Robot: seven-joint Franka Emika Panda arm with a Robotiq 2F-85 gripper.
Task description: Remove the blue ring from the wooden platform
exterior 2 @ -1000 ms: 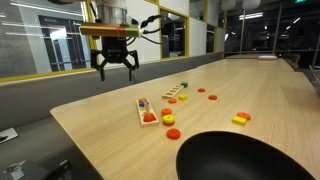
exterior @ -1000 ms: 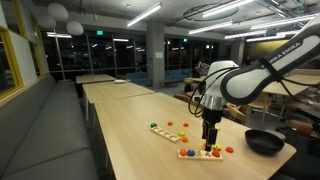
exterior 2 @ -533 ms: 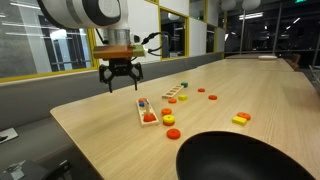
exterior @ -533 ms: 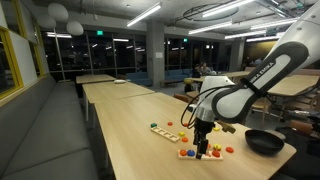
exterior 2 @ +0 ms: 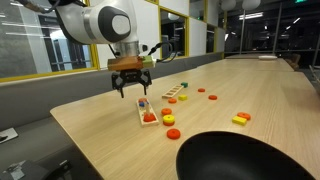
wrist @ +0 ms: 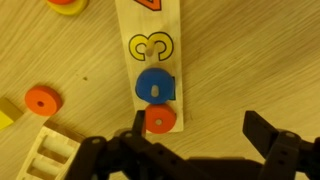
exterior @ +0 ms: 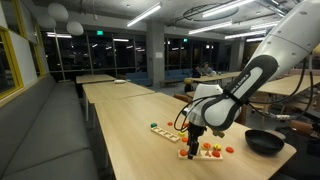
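The blue ring is outside my gripper's fingers, and one finger is by the orange-red ring (wrist: pixel 160 119). I should move across over the wooden platform and put my fingers on both sides of the blue ring (wrist: pixel 154 86).
The wooden platform (wrist: pixel 172 25) lies flat on the table, with a yellow figure 3 painted on it. The blue ring (wrist: pixel 156 87) sits on it below the 3, and an orange-red ring (wrist: pixel 161 120) sits at the board's near end. My gripper (wrist: pixel 200 135) is open and empty, hovering low over that end. Its left finger (wrist: pixel 140 125) is beside the orange-red ring, and its right finger is over bare table. The blue ring lies just ahead of the left finger, outside the jaws. The gripper (exterior: pixel 193 150) (exterior 2: pixel 131 88) and board (exterior: pixel 207 153) (exterior 2: pixel 146 110) show in both exterior views.
A black pan (exterior: pixel 265 142) (exterior 2: pixel 250 155) sits near the table edge. A slotted wooden tray with a green block at its end lies beyond the board. Loose pieces lie about: an orange ring (wrist: pixel 41 101), a yellow ring (exterior 2: pixel 173 133), and a yellow block (exterior 2: pixel 240 119).
My gripper has come down from well above the table to just over the near end of the board, still open.
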